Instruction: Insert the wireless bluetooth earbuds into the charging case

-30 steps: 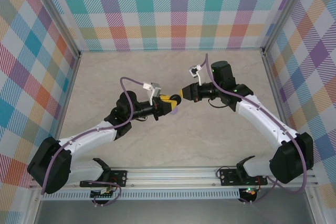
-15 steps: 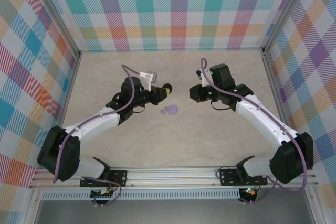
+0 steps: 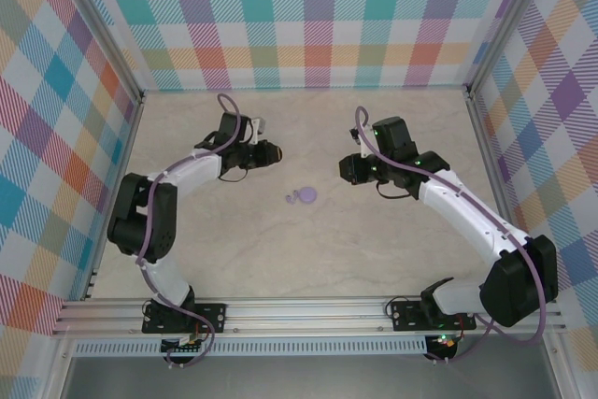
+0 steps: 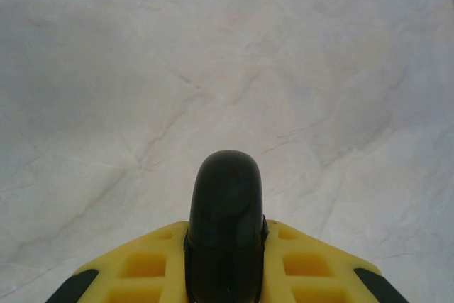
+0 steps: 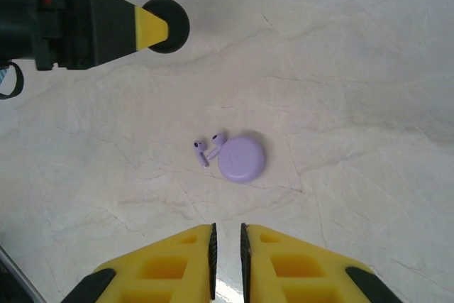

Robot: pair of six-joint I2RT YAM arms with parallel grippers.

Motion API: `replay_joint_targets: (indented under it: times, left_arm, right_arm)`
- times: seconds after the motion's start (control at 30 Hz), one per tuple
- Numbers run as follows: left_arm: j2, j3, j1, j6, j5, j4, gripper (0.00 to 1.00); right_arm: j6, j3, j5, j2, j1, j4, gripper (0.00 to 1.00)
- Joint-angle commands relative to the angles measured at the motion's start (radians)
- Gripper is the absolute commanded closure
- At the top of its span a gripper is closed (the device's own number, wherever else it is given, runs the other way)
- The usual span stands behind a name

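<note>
My left gripper is full with the black disc [image 5: 174, 25]. It should put the disc down away from the earbuds before it goes to the lavender charging case [image 3: 307, 194].
The charging case [image 5: 241, 159] is a round lavender puck lying shut on the marble table [image 3: 374, 249], also seen from above as the case [image 3: 305, 195]. Two small lavender earbuds [image 5: 200, 151] [image 5: 216, 142] lie against its left side, the earbuds [image 3: 291, 198] a tiny speck from above. My right gripper [image 5: 227, 229] hovers short of them, shut with only a slit between its pads and nothing in it; from above the right gripper [image 3: 345, 167] is right of the case. My left gripper [image 4: 225, 230] is shut on a round black disc [image 4: 225, 189], back left of the case [image 3: 265, 152].
The plaid walls [image 3: 318, 16] close the table on three sides. In the right wrist view the left gripper [image 5: 152, 27] with its black disc [image 5: 170, 25] hangs beyond the case at the upper left.
Both grippers were together over the case a second ago. My left arm has swung back and left with the black disc, the right gripper has drawn back right, and the case and earbuds now lie uncovered.
</note>
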Motion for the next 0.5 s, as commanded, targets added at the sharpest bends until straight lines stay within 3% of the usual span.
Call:
replay_joint_targets:
  times: [0.0,0.33,0.47]
  left_arm:
    - [0.052,0.064,0.017,0.026,0.014,-0.069,0.96]
    - [0.164,0.116,0.039,0.028,0.016,-0.095,0.95]
    - [0.192,0.125,0.046,0.028,0.008,-0.104,0.89]
  right_arm:
    - [-0.008,-0.010,0.007,0.000,0.002,-0.010,0.80]
    - [-0.007,-0.011,0.004,0.021,0.002,-0.017,0.80]
    - [-0.006,-0.010,0.002,0.031,0.003,-0.017,0.80]
